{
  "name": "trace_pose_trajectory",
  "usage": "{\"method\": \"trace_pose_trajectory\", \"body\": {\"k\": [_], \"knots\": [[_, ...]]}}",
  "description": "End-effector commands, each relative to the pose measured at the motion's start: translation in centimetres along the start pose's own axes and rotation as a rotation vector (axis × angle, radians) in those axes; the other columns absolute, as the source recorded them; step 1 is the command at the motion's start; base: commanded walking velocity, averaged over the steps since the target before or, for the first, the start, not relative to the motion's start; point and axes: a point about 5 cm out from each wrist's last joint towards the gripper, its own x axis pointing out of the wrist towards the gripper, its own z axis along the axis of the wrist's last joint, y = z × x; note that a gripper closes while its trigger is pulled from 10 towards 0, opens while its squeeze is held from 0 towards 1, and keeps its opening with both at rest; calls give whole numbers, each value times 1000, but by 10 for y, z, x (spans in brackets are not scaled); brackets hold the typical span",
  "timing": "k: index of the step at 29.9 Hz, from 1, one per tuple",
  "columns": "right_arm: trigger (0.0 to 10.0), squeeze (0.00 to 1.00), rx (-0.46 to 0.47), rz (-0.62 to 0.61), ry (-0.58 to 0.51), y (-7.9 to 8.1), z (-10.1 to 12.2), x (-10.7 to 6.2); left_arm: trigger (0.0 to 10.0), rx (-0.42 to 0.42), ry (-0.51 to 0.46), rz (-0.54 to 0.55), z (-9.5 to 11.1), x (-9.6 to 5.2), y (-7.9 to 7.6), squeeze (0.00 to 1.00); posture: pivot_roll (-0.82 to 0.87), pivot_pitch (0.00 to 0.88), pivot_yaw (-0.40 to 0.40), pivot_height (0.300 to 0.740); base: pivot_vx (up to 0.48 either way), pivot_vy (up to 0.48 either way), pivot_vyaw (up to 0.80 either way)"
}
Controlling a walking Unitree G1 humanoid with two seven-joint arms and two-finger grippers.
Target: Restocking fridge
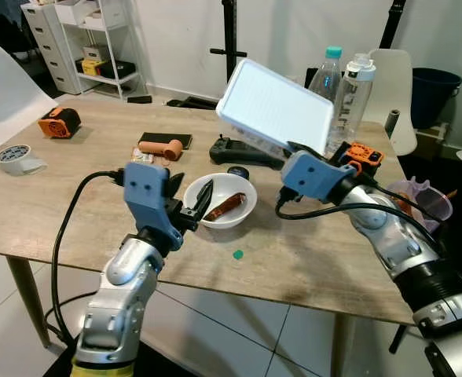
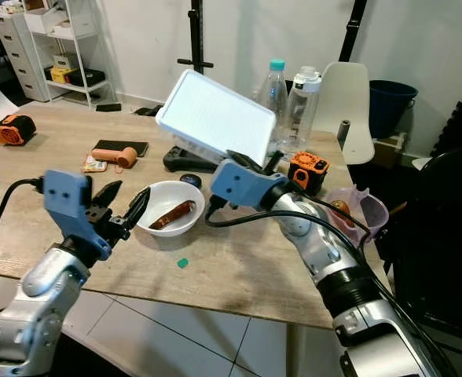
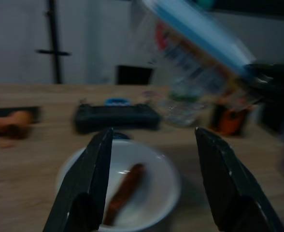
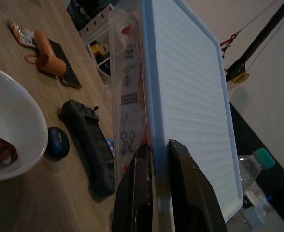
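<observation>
Red and white print [image 3: 180,53] is showing through the side of the clear plastic box [image 1: 274,112]. I should expect a wrapped packet inside, with empty space around it.
My right gripper [image 4: 159,147] is shut on the edge of a clear plastic box with a pale blue lid [image 1: 274,106], holding it tilted in the air above the back of the wooden table [image 1: 309,259]. A white bowl [image 1: 231,176] stands near the table's front edge with a brown sausage-like piece [image 1: 227,206] inside. My left gripper [image 1: 192,196] hovers at the bowl's left rim, open, with nothing between its fingers [image 3: 96,179].
Two clear bottles [image 1: 341,78] stand behind the box. A black controller [image 1: 243,151], a phone with an orange cylinder [image 1: 164,145], a tape roll [image 1: 15,157] and an orange device [image 1: 58,122] lie on the table. A purple cup [image 1: 423,196] sits at the right edge.
</observation>
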Motion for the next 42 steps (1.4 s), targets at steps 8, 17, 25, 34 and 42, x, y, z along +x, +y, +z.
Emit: {"method": "trace_pose_trajectory", "body": {"k": [8,17,25,34,42], "knots": [[10000,0,103,-52,-99,-5,32,6,10000,-380,-92,-36,5,5,-15,1000,-67,80,14,740,0,0,0],[10000,0,200,-15,-163,12,55,9,10000,-461,-150,-22,10,32,-18,1000,-70,89,9,740,0,0,0],[10000,0,239,5,-181,19,66,5,10000,-469,-179,-20,20,45,-13,0,-83,92,13,740,0,0,0],[10000,0,238,72,-229,31,82,-3,10000,-473,-213,18,27,55,-4,0,-79,94,16,740,0,0,0],[10000,0,243,111,-239,41,88,-12,9922,-478,-224,65,30,59,8,0,-77,95,21,740,0,0,0]]}}
